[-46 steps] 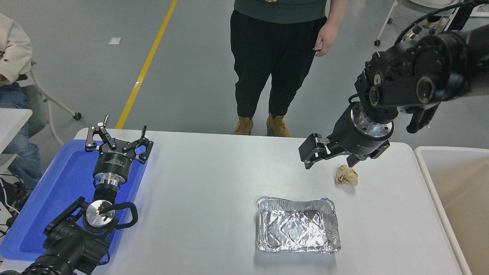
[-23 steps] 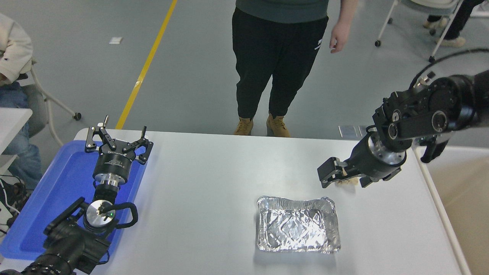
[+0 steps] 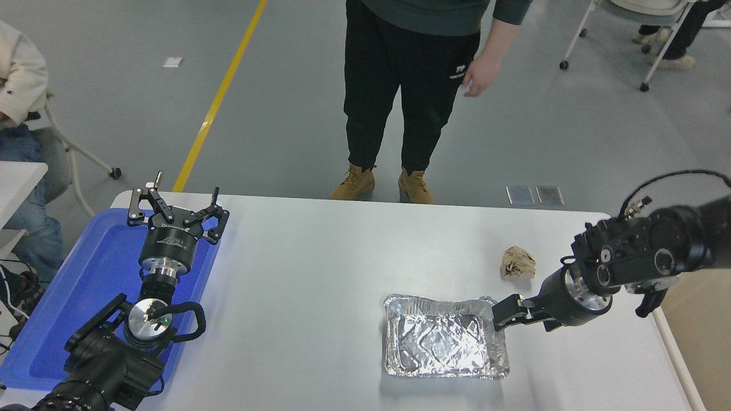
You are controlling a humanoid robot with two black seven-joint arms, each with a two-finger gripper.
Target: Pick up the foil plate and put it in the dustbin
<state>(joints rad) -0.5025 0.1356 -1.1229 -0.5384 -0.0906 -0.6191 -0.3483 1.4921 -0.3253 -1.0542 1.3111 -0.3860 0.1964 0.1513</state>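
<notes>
The foil (image 3: 438,341) is a shallow tray with raised sides and a rim (image 3: 445,375) all around it, so I expect it to keep its shape when I lift it by one side.
The shallow foil tray lies on the white table (image 3: 314,274), near its front right. My right gripper (image 3: 505,315) is above the foil's far right corner, its fingers spread and its leading fingertip still well clear of the crinkled edge. It holds nothing. The dustbin (image 3: 708,342) shows its beige interior at the right edge, beyond the table, partly hidden by my right arm. My left gripper (image 3: 176,206) is parked open over the blue tray at the lower left.
A crumpled brown paper ball (image 3: 518,262) lies just behind the right gripper. A flat blue tray (image 3: 85,285) sits at the table's left edge. A person (image 3: 411,85) stands at the far side; another sits at the far left (image 3: 23,85).
My right arm has come down and toward me, from above the paper ball to the foil's far right corner. The standing person has shifted a hand. The left arm has not moved.
</notes>
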